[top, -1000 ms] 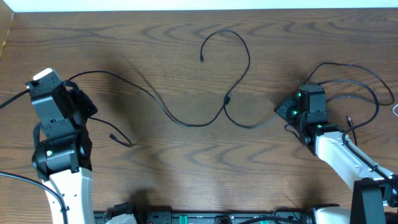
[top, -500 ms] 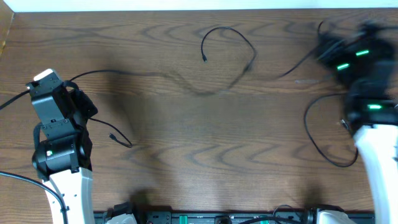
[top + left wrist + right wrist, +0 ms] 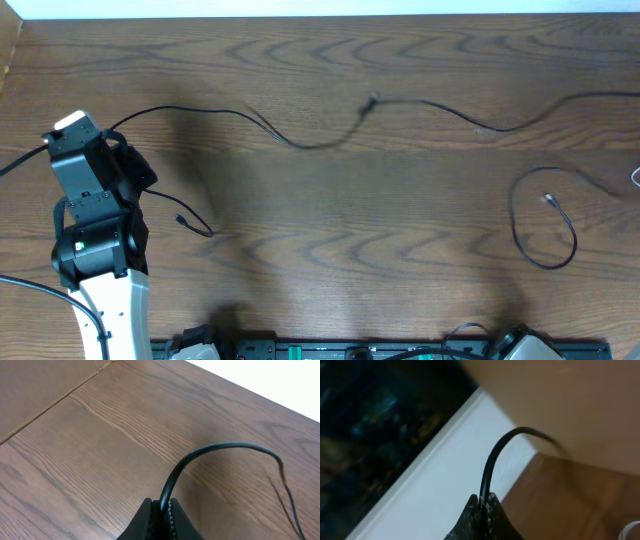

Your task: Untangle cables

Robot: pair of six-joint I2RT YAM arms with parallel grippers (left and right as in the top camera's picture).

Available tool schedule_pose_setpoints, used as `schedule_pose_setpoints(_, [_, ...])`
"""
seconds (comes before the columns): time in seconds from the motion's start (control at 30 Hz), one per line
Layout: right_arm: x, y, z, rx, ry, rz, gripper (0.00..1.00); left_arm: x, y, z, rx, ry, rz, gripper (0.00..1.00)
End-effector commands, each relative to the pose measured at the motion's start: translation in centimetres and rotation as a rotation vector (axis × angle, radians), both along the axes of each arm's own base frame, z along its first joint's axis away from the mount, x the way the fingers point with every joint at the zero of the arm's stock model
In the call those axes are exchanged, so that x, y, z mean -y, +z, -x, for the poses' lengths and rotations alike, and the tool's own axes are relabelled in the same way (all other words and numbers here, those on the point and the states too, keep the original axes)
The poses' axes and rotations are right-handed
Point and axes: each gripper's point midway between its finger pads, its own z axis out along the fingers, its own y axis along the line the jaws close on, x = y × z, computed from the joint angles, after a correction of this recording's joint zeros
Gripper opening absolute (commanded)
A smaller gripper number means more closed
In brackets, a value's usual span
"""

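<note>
My right gripper should now pull its cable [image 3: 590, 95] away until the ends of both held black cables come apart, then let it go, because the cables meet only at their plugs [image 3: 370, 104].
A long black cable [image 3: 430, 103] runs from my left gripper [image 3: 128, 165] across the far part of the table to a plug near the middle, where it meets another black cable that runs [image 3: 371, 100] to the right edge. My left gripper [image 3: 162, 508] is shut on this black cable [image 3: 220, 449]. A short tail with a plug [image 3: 181, 217] lies beside it. My right gripper [image 3: 484, 503] is out of the overhead view. Its wrist view shows it shut on a black cable [image 3: 492, 462], raised near the table's edge. A second black cable [image 3: 545, 262] lies in a loop at the right, its plug [image 3: 548, 199] inside.
The left arm [image 3: 95, 240] stands at the table's left side, with a thick robot wire [image 3: 20, 162] trailing to the left edge. A small white object [image 3: 636, 177] shows at the right edge. The wooden table [image 3: 330, 250] ends at a white strip along the far side.
The right arm has swung up and right, out of the overhead view, dragging the cable. The loop in the middle has pulled out into a long line. The left arm has not moved.
</note>
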Motion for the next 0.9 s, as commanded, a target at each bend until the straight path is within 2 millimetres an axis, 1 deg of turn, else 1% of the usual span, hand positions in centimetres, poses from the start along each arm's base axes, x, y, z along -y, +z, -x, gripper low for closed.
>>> schedule_pose_setpoints(0.0, [2.5,0.7,2.1,-0.001,-0.092,0.024,0.01,-0.2,0.2,0.0,0.012,0.016,0.008,0.08])
schedule_pose_setpoints(0.1, [4.2,0.2,3.2,-0.012,-0.146,0.016,0.01,-0.2,0.2,0.0,0.012,0.016,0.008,0.07])
schedule_pose_setpoints(0.17, [4.9,-0.4,3.4,-0.024,-0.161,0.004,0.01,-0.2,0.2,0.0,0.012,0.016,0.008,0.08])
schedule_pose_setpoints(0.3, [5.9,-2.0,2.6,-0.055,-0.162,-0.026,0.01,-0.2,0.2,0.0,0.012,0.016,0.008,0.07])
schedule_pose_setpoints(0.4, [7.1,-4.4,1.4,-0.072,-0.154,-0.097,0.01,-0.2,0.2,0.1,0.011,0.016,0.008,0.07])
schedule_pose_setpoints(0.43, [7.4,-5.8,0.5,-0.077,-0.121,-0.146,0.01,-0.2,0.2,0.1,0.011,0.016,0.008,0.08])
schedule_pose_setpoints(0.47, [7.5,-6.5,0.0,-0.08,-0.1,-0.17,0.01,-0.2,0.2,0.1,0.011,0.016,0.008,0.08])
schedule_pose_setpoints(0.5, [7.7,-7.7,-0.6,-0.089,-0.067,-0.206,0.01,-0.2,0.2,0.1,0.011,0.016,0.008,0.07])
schedule_pose_setpoints(0.6, [8.4,-12.0,-2.0,-0.145,-0.009,-0.321,0.01,-0.2,0.2,0.1,0.011,0.016,0.008,0.07])
schedule_pose_setpoints(0.73, [9.1,-18.5,-2.5,-0.268,0.017,-0.451,0.01,-0.2,0.2,0.1,0.01,0.016,0.008,0.08])
schedule_pose_setpoints(0.87, [9.7,-23.9,-2.2,-0.383,0.035,-0.532,0.01,-0.2,0.1,0.1,0.008,0.016,0.009,0.07])
